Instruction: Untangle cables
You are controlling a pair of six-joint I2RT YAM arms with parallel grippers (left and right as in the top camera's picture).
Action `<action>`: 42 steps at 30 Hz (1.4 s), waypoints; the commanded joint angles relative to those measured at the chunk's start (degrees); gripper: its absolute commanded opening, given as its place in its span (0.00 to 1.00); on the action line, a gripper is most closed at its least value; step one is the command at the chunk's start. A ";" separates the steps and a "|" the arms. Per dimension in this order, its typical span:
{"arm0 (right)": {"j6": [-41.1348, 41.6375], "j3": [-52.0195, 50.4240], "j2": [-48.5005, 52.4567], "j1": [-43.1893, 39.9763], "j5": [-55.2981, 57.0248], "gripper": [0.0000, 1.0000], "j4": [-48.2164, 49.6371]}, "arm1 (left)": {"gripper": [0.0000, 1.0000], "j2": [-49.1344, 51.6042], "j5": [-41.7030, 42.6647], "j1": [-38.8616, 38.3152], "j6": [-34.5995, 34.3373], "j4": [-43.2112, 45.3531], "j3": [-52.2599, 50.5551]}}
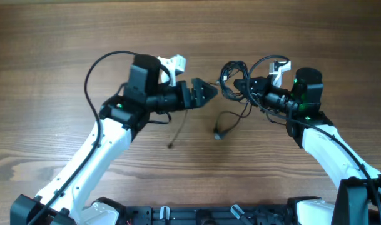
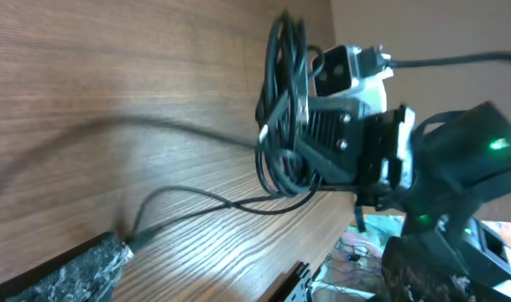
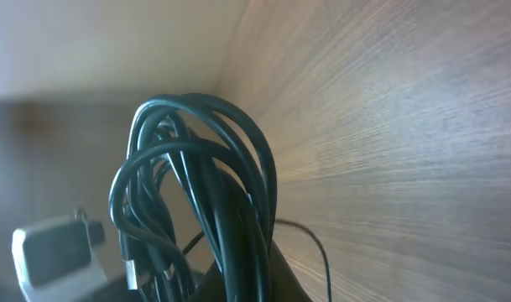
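My right gripper's fingers are pressing the knotted bundle's loops (image 1: 236,90) together. My left gripper should take the bundle (image 1: 227,72) so that my right gripper is free to pull out a strand of cable.
The cables form a knotted bundle of thin black loops (image 1: 231,78), held just above the table. My right gripper (image 1: 243,87) is shut on this bundle. In the right wrist view the loops (image 3: 205,193) rise straight out of the jaws and fill the middle. In the left wrist view the bundle (image 2: 284,109) hangs against the right gripper's fingers (image 2: 335,143). My left gripper (image 1: 206,92) stands open and empty just left of the bundle; both marbled fingers (image 2: 62,273) show, at that view's lower left and lower right. A loose strand with a plug tip (image 1: 219,132) trails down from the bundle onto the table.
Another thin strand (image 1: 176,130) lies under the left arm and ends near the table's middle. The thick arm cables (image 1: 93,72) arch over both arms. A white block (image 1: 176,62) sits on the left wrist. The black rail (image 1: 196,215) runs along the front edge.
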 commanded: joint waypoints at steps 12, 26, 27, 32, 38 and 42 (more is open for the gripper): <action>-42.18 0.33 -0.57 1.66 -3.48 0.07 -9.55 | 1.00 -2.36 -4.63 -2.95 24.35 1.18 0.66; -51.21 0.33 -0.57 1.68 -30.21 0.12 -6.14 | 0.47 5.07 5.40 -4.92 29.90 2.12 0.63; -51.23 0.33 -0.57 1.68 -30.14 0.21 -6.10 | 0.16 5.25 5.38 -4.92 29.90 2.12 0.63; -44.00 0.33 -0.57 1.66 -17.14 0.99 -6.47 | 0.04 5.20 5.35 -3.65 28.24 2.19 0.66; -37.44 0.33 -0.57 1.68 -5.84 1.00 -7.06 | 0.04 4.98 5.44 4.59 16.96 1.70 0.66; -37.83 0.33 -0.57 1.68 -1.46 1.00 -10.58 | 0.04 5.01 7.54 9.27 11.58 1.73 0.66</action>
